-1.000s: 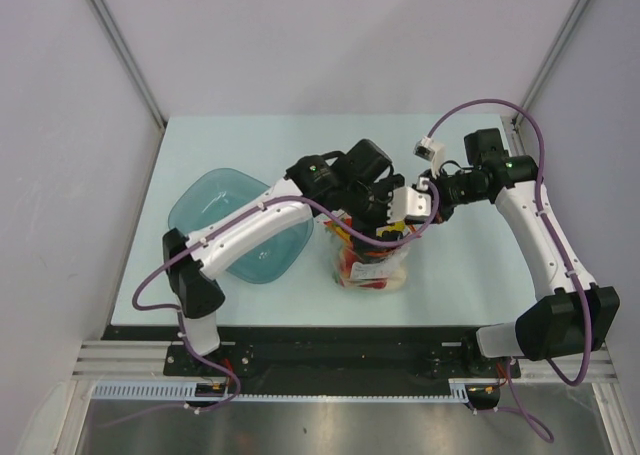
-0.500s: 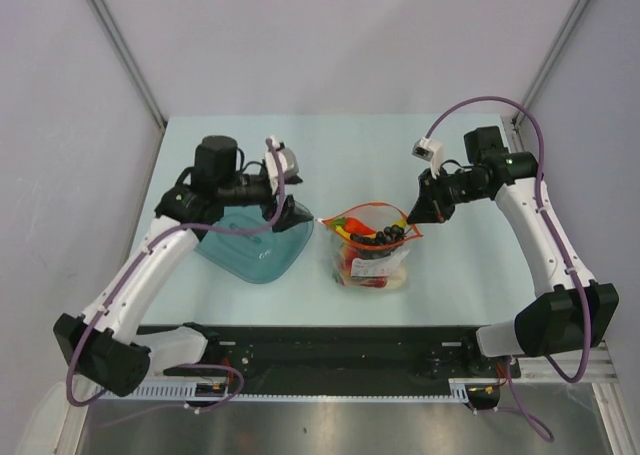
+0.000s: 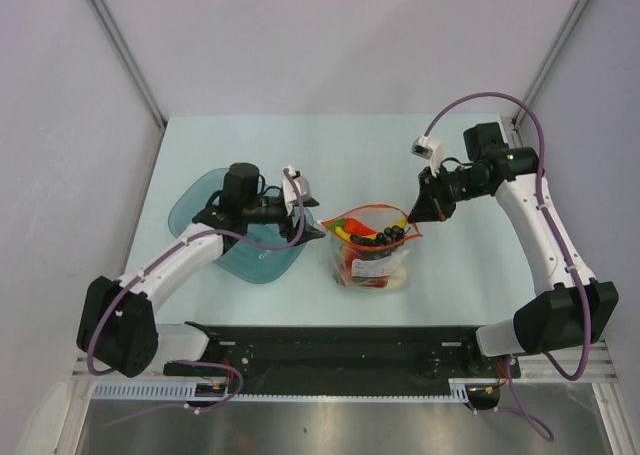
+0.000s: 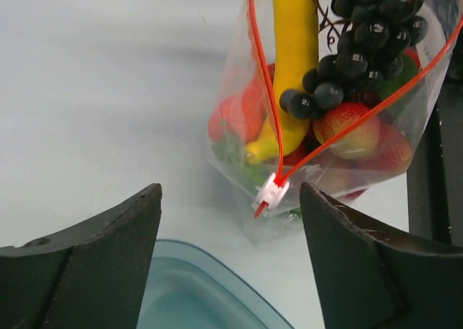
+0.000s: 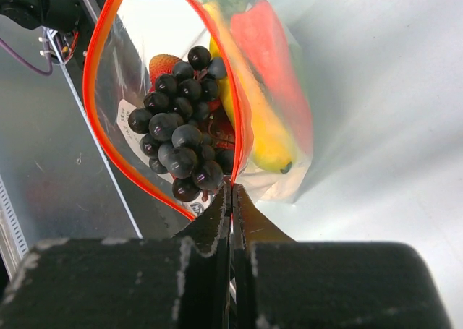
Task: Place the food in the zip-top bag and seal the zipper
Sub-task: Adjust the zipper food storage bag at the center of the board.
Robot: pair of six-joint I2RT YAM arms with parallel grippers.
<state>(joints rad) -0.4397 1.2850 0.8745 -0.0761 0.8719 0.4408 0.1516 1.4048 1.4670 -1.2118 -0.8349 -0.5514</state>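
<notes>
The white slider (image 4: 272,191) is far from my right gripper. My left gripper should first pinch the red-orange zipper's tip (image 4: 260,210), and then my right gripper should come to the slider.
The zip-top bag (image 3: 372,260) stands upright at mid-table with its mouth gaping and the red-orange zipper (image 3: 362,210) spread in a loop. Inside lies the food: a yellow banana (image 4: 293,61), dark grapes (image 4: 362,32), a red berry (image 4: 347,130) and a red-orange pepper (image 4: 239,116). My left gripper (image 3: 311,224) is open at the bag's left corner. In the left wrist view the white slider (image 4: 271,193) sits just ahead of the left gripper (image 4: 231,199), nearer the right finger and untouched. My right gripper (image 5: 233,189) is shut on the bag's right mouth corner, at the zipper's end.
A translucent teal bowl (image 3: 205,200) lies left of the bag, under my left forearm; its rim (image 4: 210,271) shows below the left fingers. White walls enclose the table on three sides, and a black rail runs along the near edge.
My left arm drew back from over the bag to the left, then swung in low to the bag's left corner, jaws narrowing a little. The right gripper kept its hold.
</notes>
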